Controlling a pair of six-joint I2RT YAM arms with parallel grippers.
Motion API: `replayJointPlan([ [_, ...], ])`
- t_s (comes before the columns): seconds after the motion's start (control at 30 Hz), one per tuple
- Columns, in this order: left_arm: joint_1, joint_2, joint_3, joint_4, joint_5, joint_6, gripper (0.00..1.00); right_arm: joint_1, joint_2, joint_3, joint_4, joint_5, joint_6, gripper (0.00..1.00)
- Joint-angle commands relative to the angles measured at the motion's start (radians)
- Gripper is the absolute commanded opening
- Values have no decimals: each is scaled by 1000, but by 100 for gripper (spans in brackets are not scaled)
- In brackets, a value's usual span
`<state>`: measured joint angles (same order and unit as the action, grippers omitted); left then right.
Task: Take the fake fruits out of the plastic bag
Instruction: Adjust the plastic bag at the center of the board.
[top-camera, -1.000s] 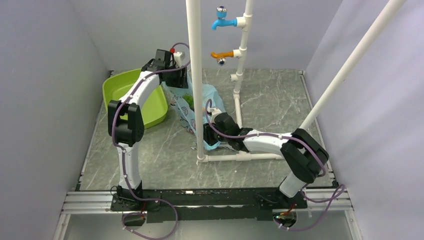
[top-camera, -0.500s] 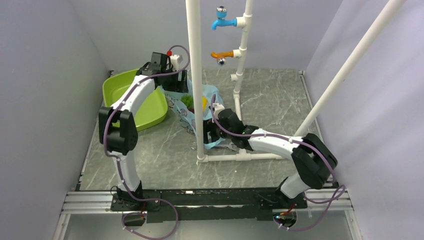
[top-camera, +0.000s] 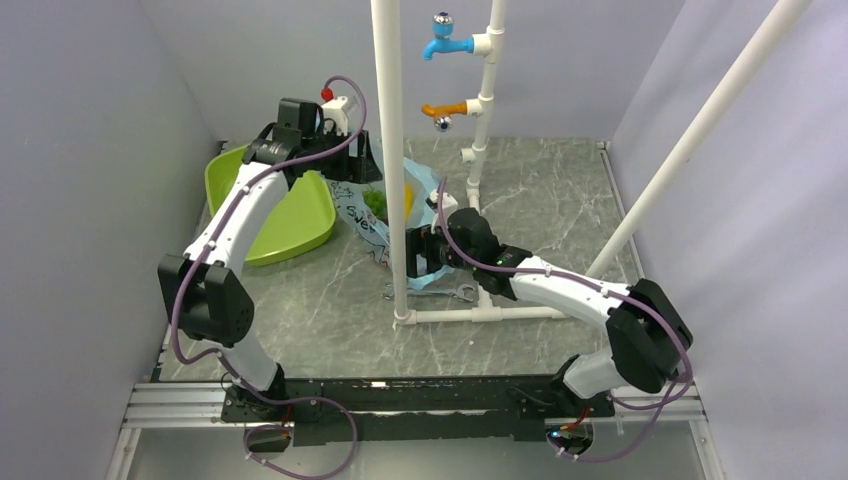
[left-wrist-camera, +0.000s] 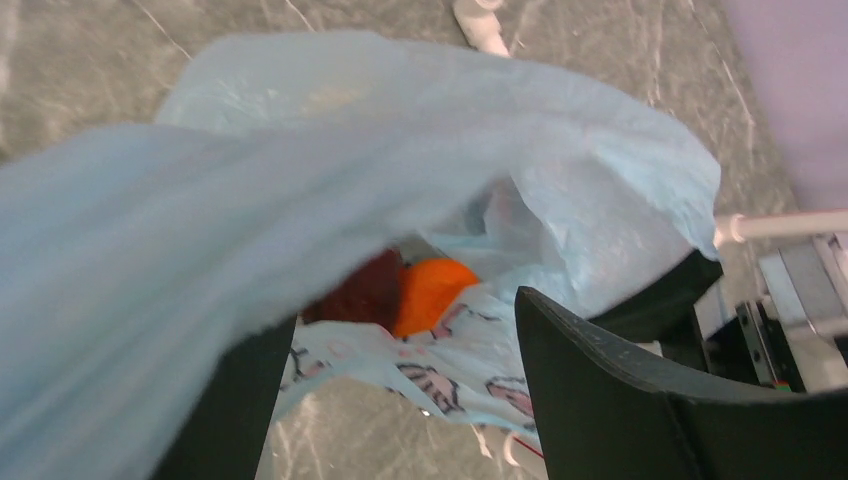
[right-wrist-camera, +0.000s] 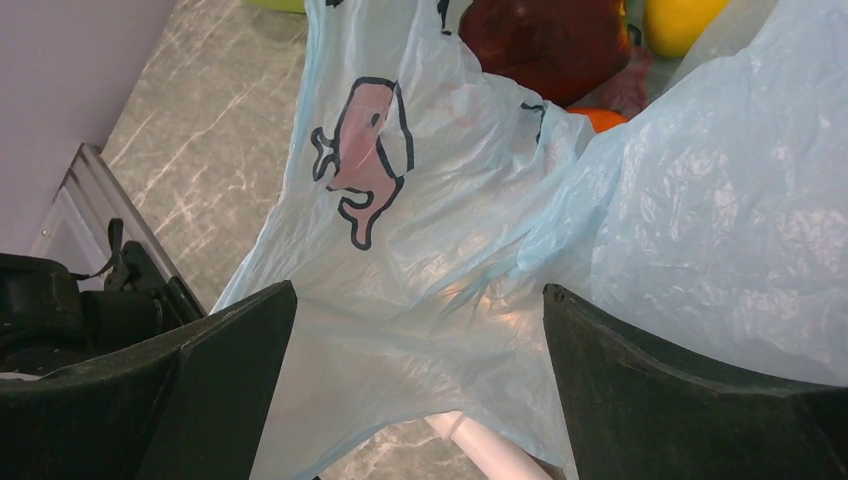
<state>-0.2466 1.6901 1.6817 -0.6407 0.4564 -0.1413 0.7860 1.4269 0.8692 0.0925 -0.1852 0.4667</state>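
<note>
My right gripper should first pinch the film (right-wrist-camera: 555, 185) beside the fruit and pull it back, because the plastic bag's film covers most of the orange fruit (right-wrist-camera: 598, 119).
The light-blue plastic bag (top-camera: 385, 215) lies on the table behind the white post, its mouth loose. In the top view a green grape bunch (top-camera: 372, 201) and a yellow fruit (top-camera: 408, 205) show in it. My left gripper (left-wrist-camera: 395, 350) hangs open over the bag's far end, with a fold of the bag (left-wrist-camera: 250, 180) draped over its left finger; below it lie an orange fruit (left-wrist-camera: 432, 292) and a dark red fruit (left-wrist-camera: 358, 293). At the bag's near end my right gripper (right-wrist-camera: 416, 300) stands open with the film (right-wrist-camera: 400, 250) between its fingers. Beyond it are the dark red fruit (right-wrist-camera: 545, 40), yellow fruit (right-wrist-camera: 680, 20) and orange fruit (right-wrist-camera: 598, 118).
A lime-green tray (top-camera: 262, 222) sits left of the bag under my left arm. A white pipe frame (top-camera: 392, 150) rises just in front of the bag, and its base pipe (right-wrist-camera: 480, 445) runs under my right gripper. A blue tap (top-camera: 445, 45) and an orange tap (top-camera: 445, 108) hang behind.
Both grippers have opened. My left arm has pulled up and back to the left, and my right gripper has risen too. The bag has slackened, showing more fruit.
</note>
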Motion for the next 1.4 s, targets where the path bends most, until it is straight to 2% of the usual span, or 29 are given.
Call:
replayJointPlan([
  [0.0,-2,-79,-73,45,103,-62,84,6,24,64,83,-16,5,97],
  [0.13,-3,-130,-174,129,50,-14,81,13,23,73,81,94,29,98],
  [0.27,-3,-130,-254,212,107,-20,81,50,-33,95,48,299,24,99],
  [0.33,-7,-122,-274,254,160,-57,79,65,-43,101,103,314,-36,99],
  [0.43,-8,-125,-306,295,166,-89,75,66,-25,73,275,323,-128,100],
  [0.57,-13,-123,-285,229,81,-29,72,64,40,220,215,338,-158,99],
  [0.6,-15,-127,-283,219,61,-19,71,63,54,239,212,349,-153,96],
  [0.7,-19,-145,-286,216,44,-2,67,60,89,281,177,390,-152,78],
  [0.87,-37,-171,-300,235,71,7,60,52,150,296,216,277,-229,61],
  [0.97,-45,-161,-316,268,110,-27,54,48,221,340,190,288,-242,43],
  [1.0,-48,-153,-320,276,118,-37,53,45,235,347,190,295,-240,40],
  [1.1,-52,-84,-305,262,100,-31,51,42,292,357,186,391,-264,35],
  [1.2,-53,30,-226,162,61,-1,49,40,372,387,142,457,-298,36],
  [1.27,-53,103,-168,88,29,12,47,42,418,433,54,504,-308,37],
  [1.37,-53,145,-142,56,-11,22,45,50,403,400,9,533,-288,37],
])
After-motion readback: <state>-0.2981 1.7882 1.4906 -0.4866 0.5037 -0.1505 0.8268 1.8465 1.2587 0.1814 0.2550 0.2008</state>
